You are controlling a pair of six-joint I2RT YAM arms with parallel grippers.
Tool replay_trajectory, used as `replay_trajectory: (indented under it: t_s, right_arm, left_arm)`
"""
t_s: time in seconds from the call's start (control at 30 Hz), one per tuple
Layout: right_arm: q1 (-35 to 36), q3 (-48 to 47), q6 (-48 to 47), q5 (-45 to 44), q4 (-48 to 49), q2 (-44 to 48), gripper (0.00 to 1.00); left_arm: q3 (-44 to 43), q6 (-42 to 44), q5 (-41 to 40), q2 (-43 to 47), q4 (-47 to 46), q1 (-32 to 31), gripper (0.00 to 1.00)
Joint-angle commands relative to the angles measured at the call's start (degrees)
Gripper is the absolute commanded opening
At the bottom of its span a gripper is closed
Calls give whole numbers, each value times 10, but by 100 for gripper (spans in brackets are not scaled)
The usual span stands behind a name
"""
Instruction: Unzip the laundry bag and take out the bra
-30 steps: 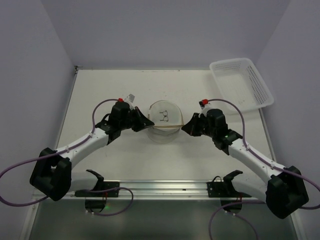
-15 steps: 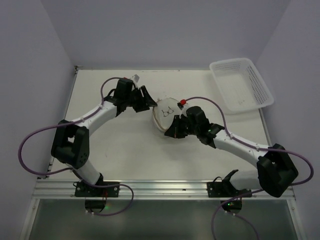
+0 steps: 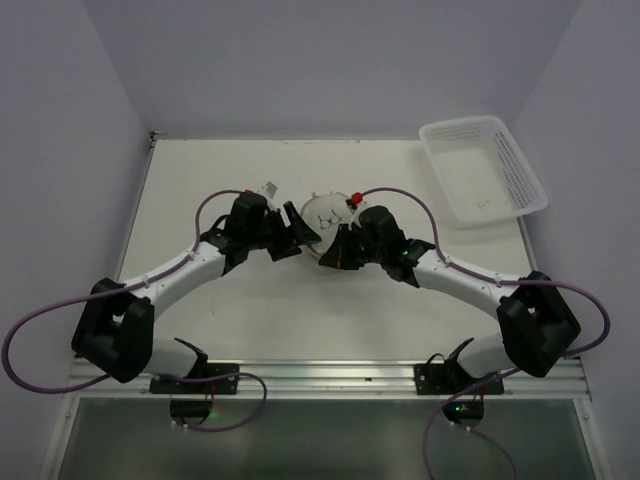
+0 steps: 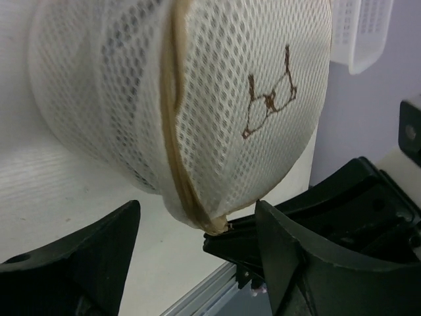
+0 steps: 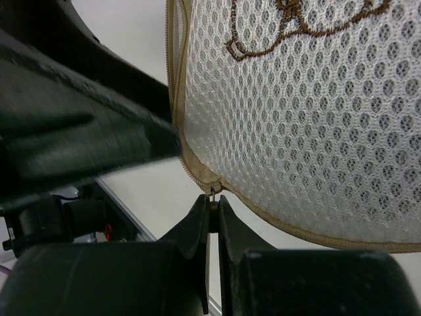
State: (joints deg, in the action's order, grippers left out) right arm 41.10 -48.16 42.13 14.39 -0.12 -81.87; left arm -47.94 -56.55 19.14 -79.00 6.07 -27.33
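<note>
Next, my left gripper clamps the tan zipper rim [image 4: 172, 135] before I pull away, because my right gripper holds the zipper pull [image 5: 212, 191] but the laundry bag's rim is loose.
The laundry bag [image 3: 326, 213], a round cream mesh pouch with a tan zipper rim and a dark bra outline on its face, stands tilted on edge between both grippers. My right gripper [image 3: 333, 243] is at its near rim. In the right wrist view this gripper [image 5: 212, 207] is shut on the small metal zipper pull [image 5: 212, 189] below the mesh [image 5: 296, 118]. My left gripper [image 3: 296, 231] is open at the bag's left side. Its fingers [image 4: 79, 257] stand wide on either side of the bag's [image 4: 197, 99] lower rim without touching it. The bra outline is visible.
A white perforated basket [image 3: 485, 168] sits at the table's back right corner, and its edge [image 4: 358, 33] shows in the left wrist view. The two grippers are very close together at the bag. The metal rail [image 3: 320, 375] runs along the near edge.
My left gripper has opened and let go of the bag's left edge. My right gripper has swung left along the bag's near rim, still shut. The bag has tipped up and shifted back.
</note>
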Motion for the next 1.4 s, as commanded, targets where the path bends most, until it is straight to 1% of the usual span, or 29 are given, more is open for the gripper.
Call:
replay_trajectory:
  t_s: [0.0, 0.03, 0.07, 0.13, 0.17, 0.2, 0.23, 0.27, 0.3, 0.37, 0.4, 0.43, 0.53, 0.6, 0.7, 0.8, 0.83, 0.9, 0.93, 0.97, 1.0, 1.03, 1.13, 1.17, 1.2, 1.27, 1.3, 1.37]
  right_arm:
    - [5, -21, 7, -10, 19, 0, 0]
    - [5, -21, 7, -10, 18, 2, 0]
    - [6, -19, 4, -10, 17, 4, 0]
    - [6, -15, 0, -17, 9, 9, 0]
    - [6, -6, -8, -21, 7, 18, 0]
    - [5, -1, -13, -21, 3, 22, 0]
    - [-1, 5, -19, -32, -13, 28, 0]
    - [-6, 18, -32, -38, -23, 41, 0]
    - [-12, 28, -36, -44, -37, 48, 0]
    - [-49, 64, -43, -40, -48, 67, 0]
    - [-65, 76, -44, -32, -52, 92, 0]
    - [-102, 89, -49, -23, -55, 106, 0]
    - [-144, 109, -72, -25, -83, 159, 0]
    - [-146, 101, -99, -37, -109, 181, 0]
    - [-145, 83, -116, -3, -121, 184, 0]
    - [-139, 78, -97, 41, -94, 170, 0]
    - [-129, 76, -81, 44, -86, 158, 0]
    - [-104, 63, -64, 51, -65, 144, 0]
    - [-92, 56, -48, 49, -59, 126, 0]
    - [-80, 41, -39, 47, -52, 117, 0]
    - [-67, 30, -33, 42, -42, 107, 0]
    - [-41, 19, -19, 29, -38, 96, 0]
    - [-9, -15, 5, 14, -22, 54, 0]
    - [-4, -25, 20, 10, -9, 36, 0]
    - [-1, -27, 26, 10, -2, 27, 0]
    - [3, -35, 35, 8, 8, 12, 0]
    - [4, -37, 37, 6, 20, 0, 0]
    - [7, -44, 38, 6, 27, -10, 0]
  left_arm:
    - [10, -36, -22, -12, -45, -48, 72]
    - [11, -43, -22, -19, -48, -53, 68]
    - [12, -47, -23, -31, -50, -57, 60]
    - [12, -48, -30, -35, -50, -58, 45]
    - [11, -46, -37, -30, -46, -57, 29]
    - [8, -38, -45, -26, -37, -56, 19]
    - [6, -34, -64, -20, -28, -55, 12]
    - [2, -28, -68, -9, -16, -52, 1]
    - [3, -17, -69, -4, -10, -42, 0]
    - [7, -6, -55, 9, 7, -27, 0]
    - [11, 6, -50, 14, 12, -12, 0]
    - [15, 12, -38, 18, 16, -4, 0]
    - [28, 49, -7, 34, 39, 26, 0]
    - [26, 85, 12, 40, 61, 48, 0]
    - [13, 129, 24, 36, 86, 73, 0]
    - [-32, 152, 31, 6, 98, 90, 0]
    - [-63, 153, 33, -4, 100, 91, 0]
    - [-97, 150, 41, -41, 97, 95, 0]
    - [-128, 145, 47, -63, 96, 94, 4]
    - [-138, 138, 54, -71, 83, 94, 9]
    - [-145, 118, 61, -77, 74, 94, 17]
    - [-148, 109, 67, -81, 64, 94, 35]
    - [-131, 73, 71, -68, 37, 95, 64]
    - [-110, 66, 71, -49, 31, 94, 80]
    - [-96, 54, 68, -35, 28, 94, 85]
    - [-61, 40, 62, 5, 18, 93, 92]
    - [-21, 23, 57, 21, 12, 90, 93]
    - [18, 8, 53, 57, -7, 84, 93]
